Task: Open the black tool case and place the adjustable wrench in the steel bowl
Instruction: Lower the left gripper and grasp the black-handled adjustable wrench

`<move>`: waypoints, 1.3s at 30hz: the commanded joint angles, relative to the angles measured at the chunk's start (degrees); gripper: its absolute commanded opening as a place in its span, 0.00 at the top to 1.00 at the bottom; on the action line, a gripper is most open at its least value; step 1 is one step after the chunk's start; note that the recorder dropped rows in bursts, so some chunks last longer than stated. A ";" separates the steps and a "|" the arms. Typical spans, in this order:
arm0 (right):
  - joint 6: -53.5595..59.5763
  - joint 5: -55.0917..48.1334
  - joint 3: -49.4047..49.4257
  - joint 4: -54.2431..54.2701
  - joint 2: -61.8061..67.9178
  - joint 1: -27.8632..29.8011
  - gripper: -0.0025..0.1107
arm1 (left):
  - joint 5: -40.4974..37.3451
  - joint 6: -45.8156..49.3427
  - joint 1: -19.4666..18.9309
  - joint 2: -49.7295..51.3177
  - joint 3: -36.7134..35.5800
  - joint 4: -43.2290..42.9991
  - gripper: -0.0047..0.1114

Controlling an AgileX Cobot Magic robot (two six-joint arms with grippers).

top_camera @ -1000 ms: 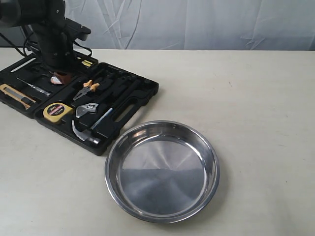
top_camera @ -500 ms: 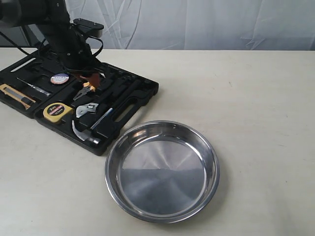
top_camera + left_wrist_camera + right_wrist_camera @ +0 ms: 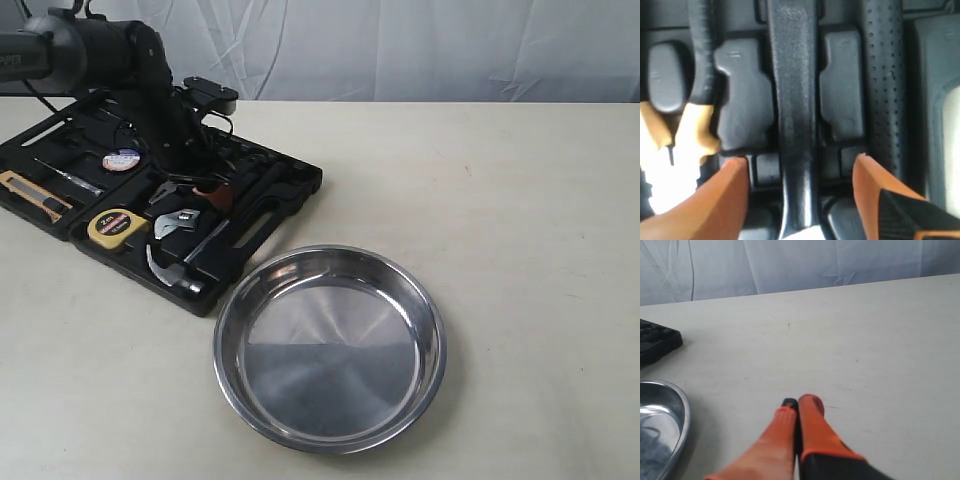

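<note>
Dark gaps run (image 3: 819,95) beside the black handle, so I expect the adjustable wrench (image 3: 177,221) will come straight out when I lift it, and the pliers and hammer will stay in place.
The black tool case (image 3: 290,195) lies open at the table's back left, its tools in their recesses. The adjustable wrench (image 3: 178,221) rests in its recess, silver head beside the tape measure. My left gripper (image 3: 215,193) hangs low over the wrench's handle, near the head. In the left wrist view the wrench's black handle (image 3: 795,100) runs between the orange fingers (image 3: 735,192), and my left gripper (image 3: 800,160) is open astride it; contact does not show. The steel bowl (image 3: 330,345) sits empty in front of the case. My right gripper (image 3: 799,405) is shut above bare table, holding nothing.
Orange-handled pliers (image 3: 690,135) and the hammer's dotted grip (image 3: 885,75) flank the wrench closely. A yellow tape measure (image 3: 117,227), the hammer head (image 3: 168,275) and a utility knife (image 3: 30,195) also lie in the case. The bowl's rim (image 3: 670,415) is near my right gripper.
My left arm has swung from the case's back half forward and right, and its gripper has come down over the wrench's handle. The bowl and tools have not moved.
</note>
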State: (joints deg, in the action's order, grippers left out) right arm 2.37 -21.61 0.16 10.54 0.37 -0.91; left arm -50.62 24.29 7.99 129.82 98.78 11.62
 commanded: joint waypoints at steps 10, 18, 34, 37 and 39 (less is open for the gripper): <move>0.23 0.67 -0.16 0.03 -0.37 0.25 0.98 | 2.69 -2.39 1.27 3.14 -0.03 -2.10 0.74; 0.23 0.82 -0.16 0.13 -0.37 0.25 0.98 | 2.95 -2.83 1.27 2.24 -0.03 -0.79 0.96; 0.23 0.82 -0.16 0.13 -0.37 0.25 0.98 | 3.31 -2.83 1.27 -5.52 -0.03 -0.79 0.96; 0.23 0.67 -0.16 0.08 -0.37 0.25 0.98 | 3.13 -2.83 1.27 -5.60 -0.03 -0.61 0.96; 0.23 0.67 -0.16 0.08 -0.37 0.25 0.98 | 2.55 -2.83 1.27 -5.75 -0.03 -0.61 0.96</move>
State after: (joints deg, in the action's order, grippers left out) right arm 2.37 -21.61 0.16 10.54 0.37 -0.91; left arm -47.79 21.51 8.91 124.94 98.33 10.57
